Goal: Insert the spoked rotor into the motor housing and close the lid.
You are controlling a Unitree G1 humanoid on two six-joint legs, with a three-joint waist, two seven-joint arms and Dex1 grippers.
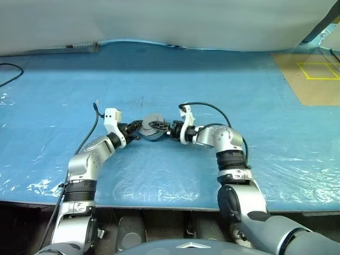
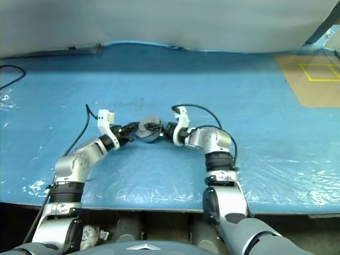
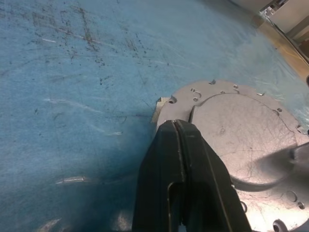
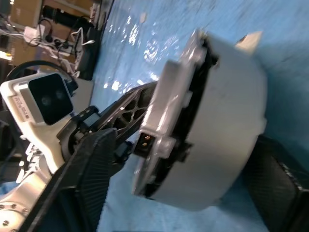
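I should move my right gripper back to the motor housing's near rim (image 4: 183,199) and press the lid and the motor housing together, because a dark gap (image 4: 194,94) runs between them.
The motor housing (image 1: 152,120), a short round grey metal drum with a flat flanged face (image 3: 241,130), hangs above the blue table between both grippers. My left gripper (image 1: 136,128) is shut on the rim of its flange, the fingertips (image 3: 179,129) pinched together at the edge. From the other side, my right gripper (image 1: 159,126) straddles the drum (image 4: 217,106). It is open, with one finger on each side of the drum's thickness. The housing's inside is hidden. The spoked rotor and the lid are out of view.
Blue plastic sheeting (image 1: 170,74) covers the table, whose front edge (image 1: 159,206) runs just before the arms. A brown patch with yellow tape (image 1: 313,74) lies on the table at the back right. A black cable (image 1: 9,73) curls at the far left.
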